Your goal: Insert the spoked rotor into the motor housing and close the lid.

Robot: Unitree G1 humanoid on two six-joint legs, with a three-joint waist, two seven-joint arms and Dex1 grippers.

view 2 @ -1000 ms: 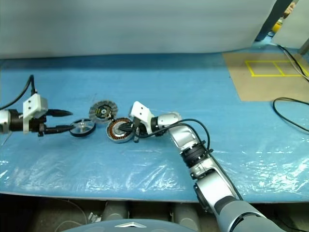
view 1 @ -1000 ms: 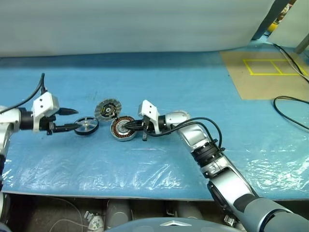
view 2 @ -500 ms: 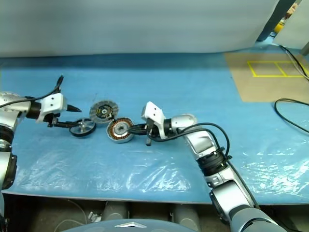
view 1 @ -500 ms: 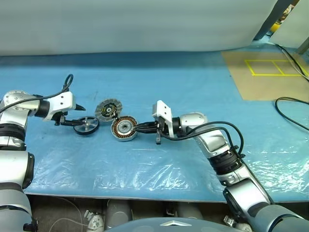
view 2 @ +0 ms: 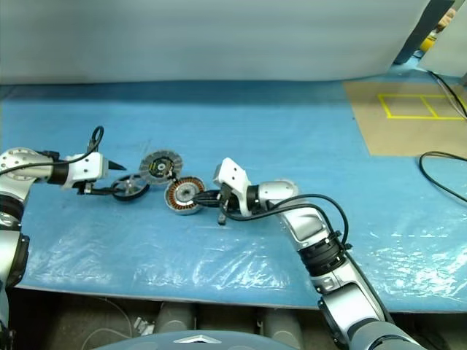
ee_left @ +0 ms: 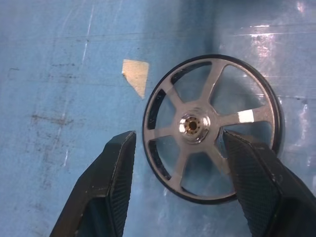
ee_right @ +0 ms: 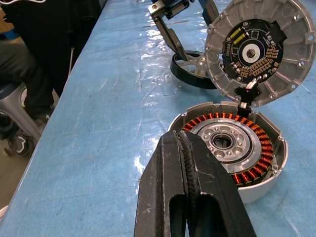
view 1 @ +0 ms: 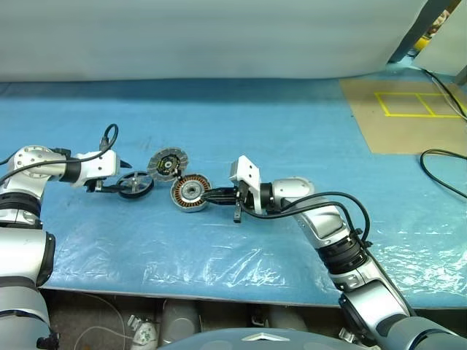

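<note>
I expect the spoked rotor (view 1: pixel 136 184) to leave the copper windings in view when I lower it into the motor housing, because there are wide gaps between the silver spokes (ee_left: pixel 237 91).
The spoked rotor (view 1: pixel 136 184), a dark ring with silver spokes, lies flat on the blue table at the left. My left gripper (ee_left: pixel 177 134) is open over it, one finger (ee_left: pixel 116 173) outside the rim and the other above the spokes on the opposite side. To the rotor's right stands the motor housing (view 1: pixel 190 193), its copper windings showing. The lid (view 1: pixel 167 162) is tilted up at the housing's far edge, dark inner face (ee_right: pixel 254 49) exposed. My right gripper (view 1: pixel 211 195) is shut and empty, lying low with its tips at the housing's near-right rim.
Clear plastic sheet covers the blue table (view 1: pixel 292 138). A brown mat with yellow tape (view 1: pixel 408 109) sits at the back right, and a black cable (view 1: pixel 445 157) curls near it. A small beige tape patch (ee_left: pixel 136 74) lies beside the rotor.
My left arm has bent and rolled, bringing the open gripper down over the rotor. The shut right gripper has drawn back from the housing's centre to its rim.
</note>
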